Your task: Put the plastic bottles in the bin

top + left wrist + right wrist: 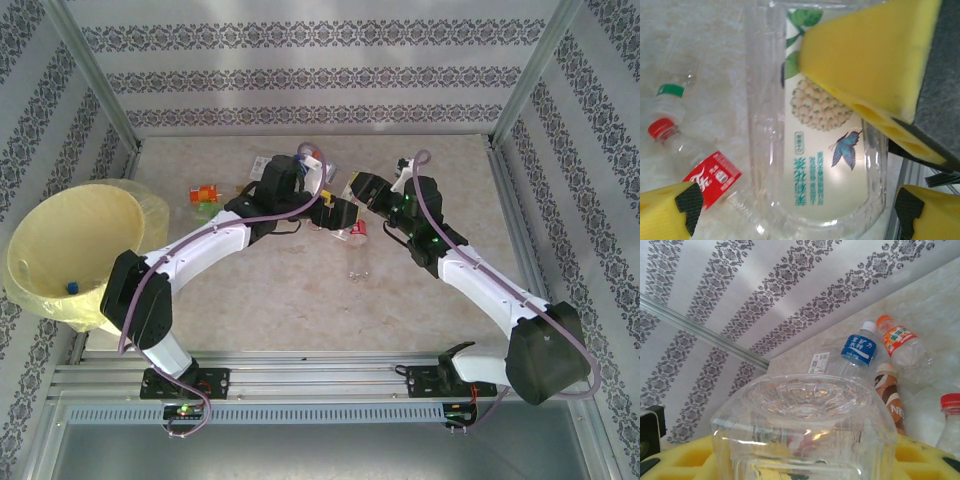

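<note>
Next, my left gripper closes on the butterfly-labelled bottle [815,187] before my right gripper opens and moves away, because the bin [82,250] is too far for my right gripper to reach.
A clear square-sided plastic bottle [825,125] with a white label showing a blue butterfly is held off the table over its middle. My right gripper [805,462] is shut on it, its base [805,405] facing the camera between yellow pads [675,460]. My left gripper [795,212] is open, its pads [670,210] standing apart on either side of that bottle. In the top view the two grippers, left [338,213] and right [360,190], meet nose to nose. The bin [75,250], pale yellow and bag-lined, stands at the left edge.
Loose bottles lie on the table: a red-labelled one [710,177], a green-banded one [670,92], blue-labelled [858,349], orange-labelled [900,340] and brown [888,390] ones. A clear bottle [358,265] lies near the centre, and orange and green ones [205,197] near the bin. Patterned walls enclose the table.
</note>
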Available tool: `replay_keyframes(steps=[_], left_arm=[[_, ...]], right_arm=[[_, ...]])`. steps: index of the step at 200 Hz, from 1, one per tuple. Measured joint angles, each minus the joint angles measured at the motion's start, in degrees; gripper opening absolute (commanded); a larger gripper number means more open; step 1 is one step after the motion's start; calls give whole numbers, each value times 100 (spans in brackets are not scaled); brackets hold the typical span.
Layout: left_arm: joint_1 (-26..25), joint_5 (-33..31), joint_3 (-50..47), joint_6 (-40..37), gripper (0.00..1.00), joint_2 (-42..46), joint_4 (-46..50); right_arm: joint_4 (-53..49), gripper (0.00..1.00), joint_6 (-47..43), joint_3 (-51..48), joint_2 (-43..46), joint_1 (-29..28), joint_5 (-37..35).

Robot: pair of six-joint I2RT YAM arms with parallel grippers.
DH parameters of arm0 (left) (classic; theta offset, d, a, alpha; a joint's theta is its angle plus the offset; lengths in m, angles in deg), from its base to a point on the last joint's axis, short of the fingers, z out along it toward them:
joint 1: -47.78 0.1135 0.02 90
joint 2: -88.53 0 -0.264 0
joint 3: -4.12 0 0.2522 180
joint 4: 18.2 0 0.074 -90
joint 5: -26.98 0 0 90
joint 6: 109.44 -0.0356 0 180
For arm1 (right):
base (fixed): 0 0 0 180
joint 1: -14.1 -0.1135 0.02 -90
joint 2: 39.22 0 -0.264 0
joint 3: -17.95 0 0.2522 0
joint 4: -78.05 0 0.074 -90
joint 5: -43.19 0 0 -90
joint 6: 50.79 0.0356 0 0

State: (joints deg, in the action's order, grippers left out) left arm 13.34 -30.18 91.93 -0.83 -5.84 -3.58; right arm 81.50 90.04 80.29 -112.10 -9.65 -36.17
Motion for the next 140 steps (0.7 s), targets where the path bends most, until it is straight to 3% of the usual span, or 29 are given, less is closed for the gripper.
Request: replay_keyframes(steps=[15, 84, 140], left_arm=[[-52, -35, -70, -55, 97, -17, -271], [-208, -243, 201, -450, 60, -402, -442], [-256, -485, 201, -452, 51, -396, -479]], right_arm=[[24, 49, 92, 0, -2, 2, 92], [57, 55, 363, 28, -103, 52, 337], [50, 74, 439, 70, -136, 153, 522]])
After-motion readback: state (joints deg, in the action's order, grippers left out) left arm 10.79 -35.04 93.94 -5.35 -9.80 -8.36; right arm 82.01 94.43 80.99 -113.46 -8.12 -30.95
